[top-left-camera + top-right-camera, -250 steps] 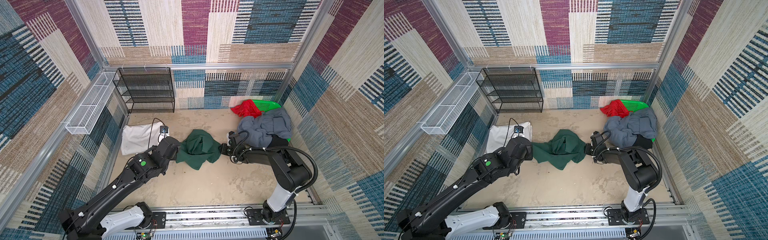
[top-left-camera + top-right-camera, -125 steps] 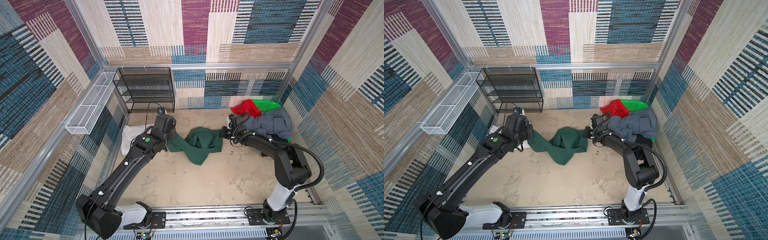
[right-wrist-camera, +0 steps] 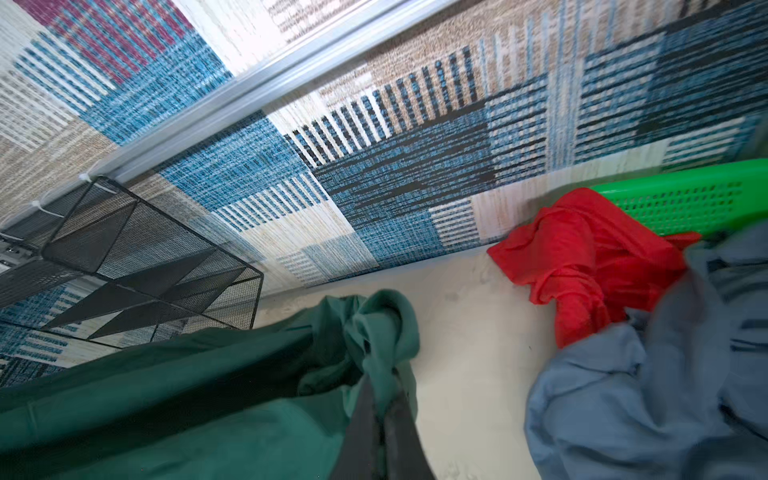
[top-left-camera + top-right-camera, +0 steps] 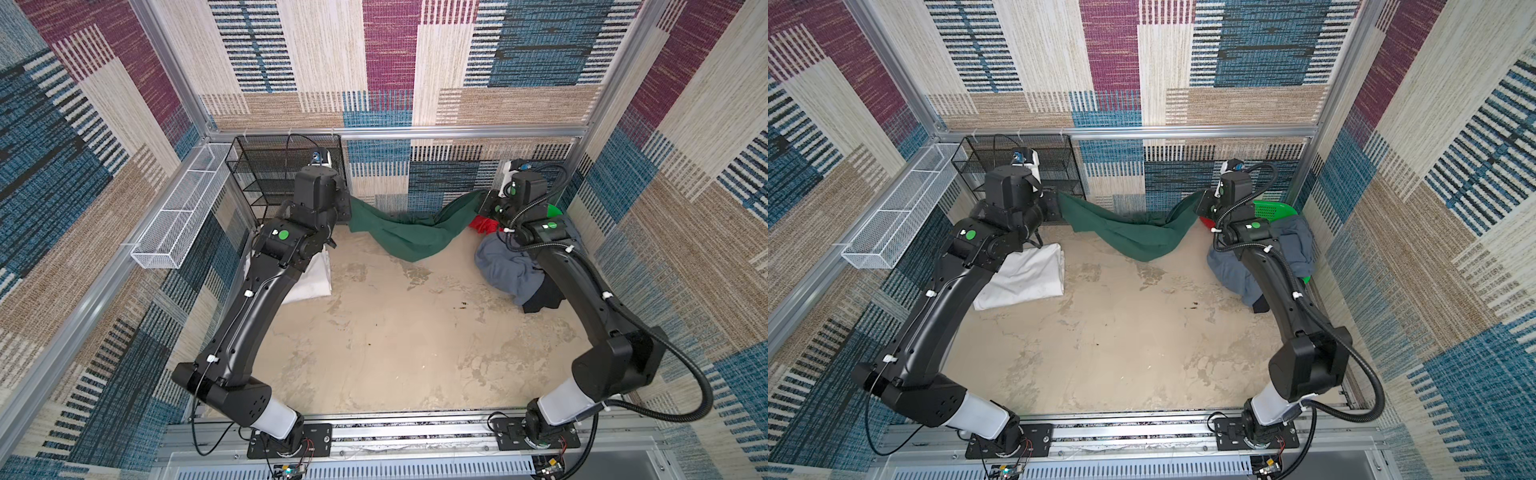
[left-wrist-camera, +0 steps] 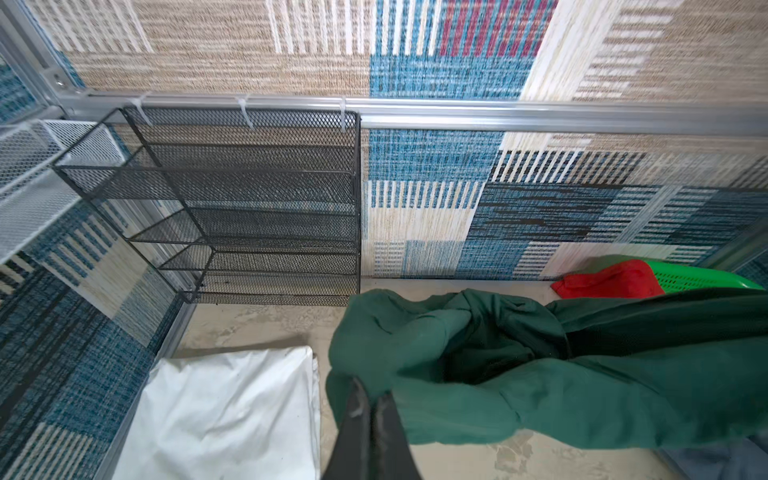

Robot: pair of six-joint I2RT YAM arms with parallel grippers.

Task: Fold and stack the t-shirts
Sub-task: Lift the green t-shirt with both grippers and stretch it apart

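With the dark green t-shirt's middle [image 4: 410, 238] sagging in a slack curve, my left gripper next pulls away from my right gripper to spread it before laying it down.
The dark green t-shirt [image 4: 399, 232] [image 4: 1129, 237] hangs stretched between my two grippers near the back wall, and its middle sags toward the floor. My left gripper [image 4: 347, 203] [image 5: 372, 392] is shut on one end of it. The other end is bunched in my right gripper [image 4: 484, 203] [image 3: 384, 374], which is also shut. A folded white t-shirt [image 4: 313, 274] [image 5: 224, 411] lies flat under the left arm. At the right, the grey-blue t-shirt [image 4: 505, 266] [image 3: 644, 395], the red t-shirt [image 4: 484, 224] [image 3: 582, 249] and the black t-shirt [image 4: 544, 297] lie in a heap.
A bright green perforated basket [image 4: 1271, 210] [image 3: 673, 203] sits in the back right corner behind the heap. A black mesh rack [image 4: 266, 174] stands against the back wall at the left. A white wire basket [image 4: 178, 224] hangs on the left wall. Patterned walls enclose the sandy floor [image 4: 395, 340].
Both arms have risen and moved back and apart. The dark green t-shirt has come up off the floor and now stretches between them. The right gripper has closed fully on the cloth.
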